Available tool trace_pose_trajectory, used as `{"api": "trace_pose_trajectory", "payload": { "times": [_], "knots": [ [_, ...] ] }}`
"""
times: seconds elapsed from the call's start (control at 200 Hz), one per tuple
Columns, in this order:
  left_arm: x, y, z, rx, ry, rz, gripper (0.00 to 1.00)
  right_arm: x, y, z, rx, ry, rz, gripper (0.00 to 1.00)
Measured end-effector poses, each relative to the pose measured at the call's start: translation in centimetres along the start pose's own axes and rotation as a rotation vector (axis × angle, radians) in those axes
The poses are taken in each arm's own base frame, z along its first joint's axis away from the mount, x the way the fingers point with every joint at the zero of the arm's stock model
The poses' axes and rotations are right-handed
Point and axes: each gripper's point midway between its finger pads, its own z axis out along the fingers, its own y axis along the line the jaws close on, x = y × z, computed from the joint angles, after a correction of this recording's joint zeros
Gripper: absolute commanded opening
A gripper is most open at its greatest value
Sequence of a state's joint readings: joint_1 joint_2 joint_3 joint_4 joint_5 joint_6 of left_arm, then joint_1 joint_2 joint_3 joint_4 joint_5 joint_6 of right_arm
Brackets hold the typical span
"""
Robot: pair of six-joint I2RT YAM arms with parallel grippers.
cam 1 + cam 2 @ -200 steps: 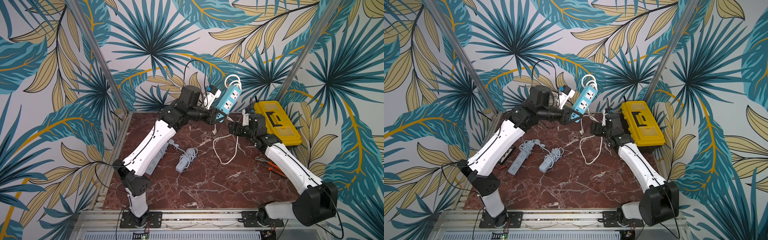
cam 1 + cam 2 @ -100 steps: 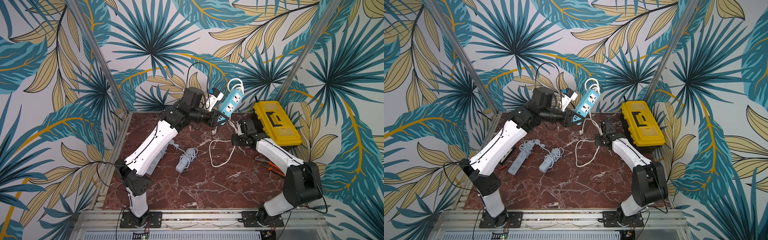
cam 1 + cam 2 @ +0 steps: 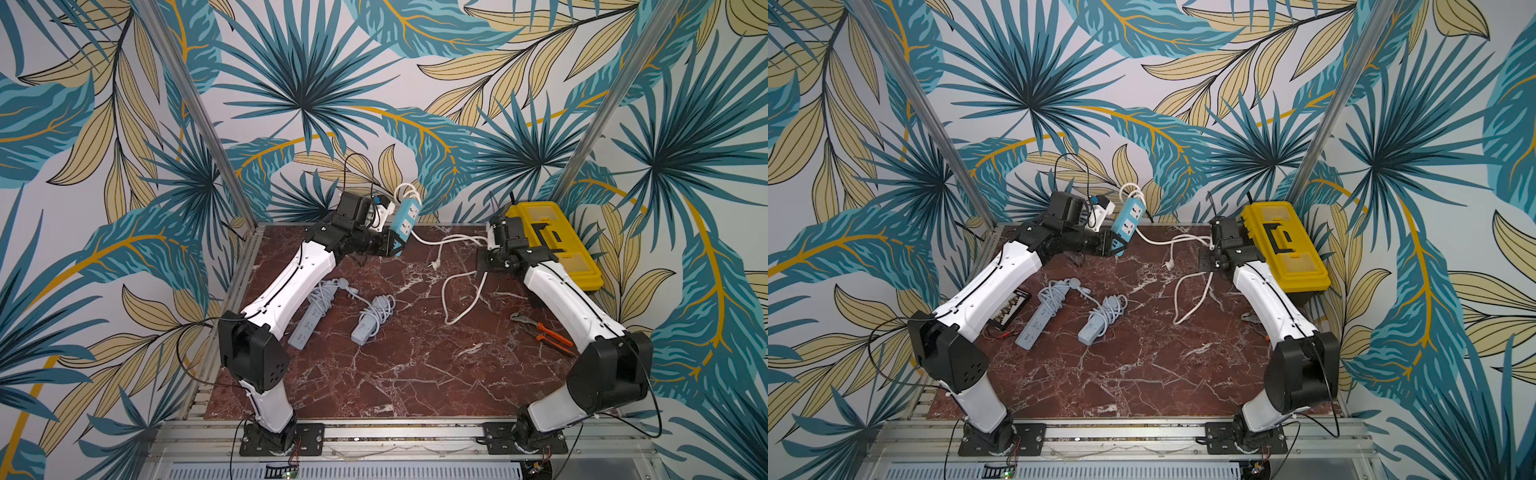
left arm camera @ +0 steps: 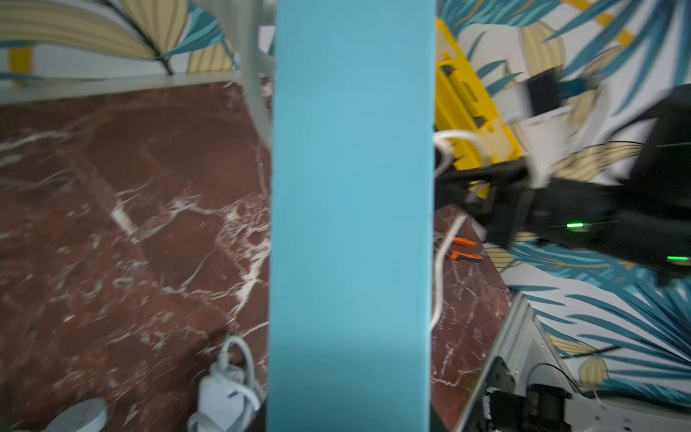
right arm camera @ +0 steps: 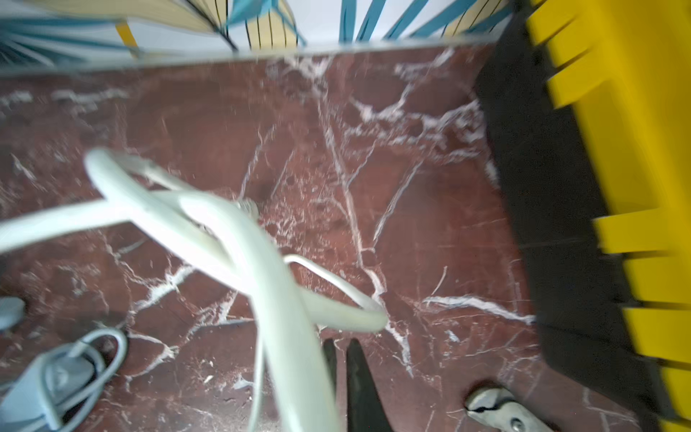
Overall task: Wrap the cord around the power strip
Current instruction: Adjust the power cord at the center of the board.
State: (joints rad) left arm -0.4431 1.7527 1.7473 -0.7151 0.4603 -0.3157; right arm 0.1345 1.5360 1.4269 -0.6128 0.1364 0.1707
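The power strip's cord end (image 3: 412,200) is pointing at the back wall, so next my left gripper swings the power strip to the right and turns that end to face my right gripper.
The blue power strip (image 3: 405,218) (image 3: 1128,220) is held up, tilted, above the back of the table. My left gripper (image 3: 392,247) (image 3: 1115,247) is shut on its lower end. The strip (image 4: 351,224) fills the middle of the left wrist view and hides the fingers. Its white cord (image 3: 449,239) (image 3: 1177,241) runs to my right gripper (image 3: 482,257) (image 3: 1204,259), then loops down onto the table. The plug (image 3: 434,264) hangs low. In the right wrist view the gripper (image 5: 338,342) is shut. The cord (image 5: 224,239) passes beside one finger, and is held between the two.
A yellow toolbox (image 3: 548,241) (image 5: 617,187) stands right behind the right gripper. Two grey power strips (image 3: 309,316) (image 3: 372,320) with wrapped cords lie at the left middle. Orange-handled pliers (image 3: 540,330) lie by the right arm. A black flat item (image 3: 1011,309) sits under the left arm.
The right gripper has stayed shut on the cord, and its arm has swung. The left arm has carried the power strip leftward and clearly lower.
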Motion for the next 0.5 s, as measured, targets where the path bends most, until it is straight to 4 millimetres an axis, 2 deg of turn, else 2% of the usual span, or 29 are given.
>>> {"api": "trace_pose_trajectory", "payload": {
  "times": [0.1,0.145,0.215,0.275,0.385,0.501],
  "knots": [
    [3.7,3.8,1.6,-0.064,0.085,-0.076,0.0,-3.7,-3.6,-3.2,0.041,-0.117,0.106,0.0],
    [5.3,4.7,2.2,-0.067,0.12,-0.103,0.0,-4.5,-4.8,-4.1,0.037,-0.146,0.155,0.0],
    [6.6,6.3,2.5,-0.063,0.148,-0.143,0.0,-4.7,-5.3,-4.7,-0.026,-0.162,0.229,0.0],
    [6.5,7.4,2.1,-0.057,0.139,-0.162,0.0,-4.3,-4.4,-4.5,-0.128,-0.148,0.291,0.0],
    [5.0,8.3,1.7,-0.062,0.097,-0.175,0.0,-4.4,-1.0,-4.6,-0.363,-0.112,0.404,0.0],
    [3.4,7.2,3.2,-0.063,0.084,-0.15,0.0,-6.5,1.5,-6.3,-0.563,-0.127,0.509,0.0]
  ]
}}
